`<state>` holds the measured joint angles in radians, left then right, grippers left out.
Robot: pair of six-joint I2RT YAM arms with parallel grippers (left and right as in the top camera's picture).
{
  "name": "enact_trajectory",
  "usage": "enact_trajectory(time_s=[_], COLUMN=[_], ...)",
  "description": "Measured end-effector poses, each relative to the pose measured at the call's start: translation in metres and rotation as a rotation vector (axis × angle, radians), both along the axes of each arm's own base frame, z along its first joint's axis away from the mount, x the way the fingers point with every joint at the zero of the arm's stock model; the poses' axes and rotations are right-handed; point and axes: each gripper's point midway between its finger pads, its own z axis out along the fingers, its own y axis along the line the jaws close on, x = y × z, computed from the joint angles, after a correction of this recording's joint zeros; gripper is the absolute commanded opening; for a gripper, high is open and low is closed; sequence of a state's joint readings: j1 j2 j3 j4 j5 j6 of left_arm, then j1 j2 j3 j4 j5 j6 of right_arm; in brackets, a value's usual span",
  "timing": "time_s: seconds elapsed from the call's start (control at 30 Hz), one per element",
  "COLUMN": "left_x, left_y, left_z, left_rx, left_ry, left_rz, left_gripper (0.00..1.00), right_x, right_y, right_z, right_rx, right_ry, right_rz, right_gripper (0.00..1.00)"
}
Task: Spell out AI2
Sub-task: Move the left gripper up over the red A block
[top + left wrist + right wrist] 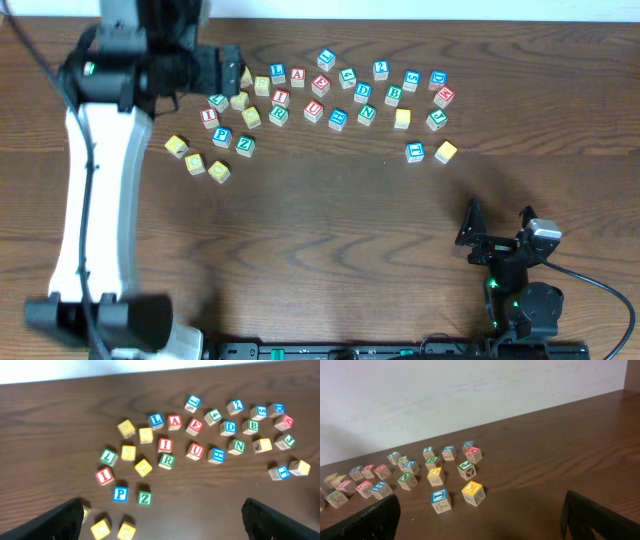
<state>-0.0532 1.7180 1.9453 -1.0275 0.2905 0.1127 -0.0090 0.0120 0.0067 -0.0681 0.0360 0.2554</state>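
Observation:
The left gripper should continue toward the red "A" cube (298,76) until its fingers are on both sides of the cube, which sits square to them and clear of the blue "L" cube (278,73).
The red "A" cube (297,76) (174,421) lies in the back row of a scatter of letter cubes. A red "I" cube (281,97) (165,445) sits just in front of it, and another red "I" cube (209,115) (104,476) lies further left. The blue "2" cube (380,69) (235,406) is in the back row to the right. My left gripper (232,72) (162,522) hangs open above the left part of the scatter, holding nothing. My right gripper (498,222) (480,520) stands open and empty at the front right, well short of the cubes.
Yellow cubes (100,529) lie close to the left gripper's left finger. A blue-topped cube (440,499) and a yellow-topped cube (473,492) are the nearest to the right gripper. Bare brown table (330,250) spreads in front of the cubes. A white wall (470,390) stands behind.

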Motion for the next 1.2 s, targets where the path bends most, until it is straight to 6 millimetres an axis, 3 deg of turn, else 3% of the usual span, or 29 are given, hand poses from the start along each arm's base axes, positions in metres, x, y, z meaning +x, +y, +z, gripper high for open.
enact_trajectory(time_s=[0.23, 0.5, 0.83, 0.97, 1.2], left_x=[0.032, 0.038, 0.051, 0.064, 0.1], left_y=[-0.022, -0.037, -0.044, -0.055, -0.086], left_z=[-0.025, -0.06, -0.052, -0.059, -0.119], left_rx=[0.026, 0.031, -0.01, 0.02, 0.096], left_ry=[0.094, 0.182, 0.136, 0.11, 0.116], left_rz=[-0.063, -0.09, -0.043, -0.009, 0.061], left_gripper=[1.0, 1.0, 0.99, 0.98, 0.89], right_x=[0.0, 0.0, 0.0, 0.0, 0.0], right_y=[0.0, 0.0, 0.0, 0.0, 0.0], right_z=[0.0, 0.0, 0.0, 0.0, 0.0], right_rx=[0.0, 0.0, 0.0, 0.0, 0.0], right_ry=[0.0, 0.0, 0.0, 0.0, 0.0], right_rz=[0.0, 0.0, 0.0, 0.0, 0.0], right_gripper=[0.99, 0.99, 0.99, 0.99, 0.99])
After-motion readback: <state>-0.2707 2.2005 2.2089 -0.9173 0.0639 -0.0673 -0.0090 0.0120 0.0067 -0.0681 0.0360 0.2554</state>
